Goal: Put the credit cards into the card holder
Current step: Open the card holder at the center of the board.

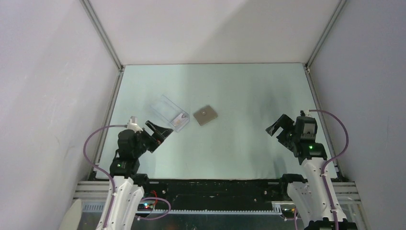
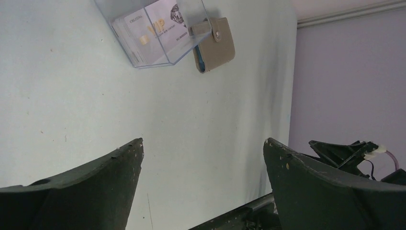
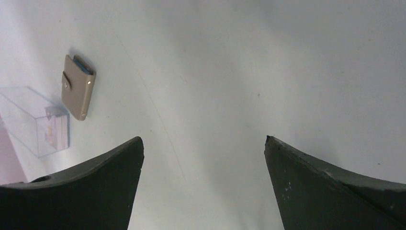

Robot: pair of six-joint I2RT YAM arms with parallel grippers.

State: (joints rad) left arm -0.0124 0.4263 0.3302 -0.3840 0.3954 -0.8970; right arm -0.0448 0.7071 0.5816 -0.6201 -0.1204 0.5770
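Note:
The card holder's riveted edge [image 3: 88, 97] faces my open right gripper, and the table between them is clear. I keep going toward the card holder until my fingers are on both sides of that edge.
The card holder [image 1: 205, 115] lies closed on the pale table, grey-brown with a snap tab; it also shows in the left wrist view [image 2: 215, 45] and the right wrist view [image 3: 78, 87]. Pale credit cards [image 2: 155, 31] with gold print sit inside a clear plastic box [image 2: 143, 57] just left of the holder. My left gripper [image 1: 162, 130] hovers open near the box's front corner, nothing between its fingers [image 2: 203, 143]. My right gripper [image 1: 280, 125] is open and empty far to the right [image 3: 204, 139].
The clear box [image 1: 168, 113] touches or nearly touches the holder's left side. Grey enclosure walls ring the table [image 1: 239, 158]. A metal rail [image 1: 215, 184] runs along the near edge. The right arm [image 2: 344, 151] shows at the left wrist view's lower right.

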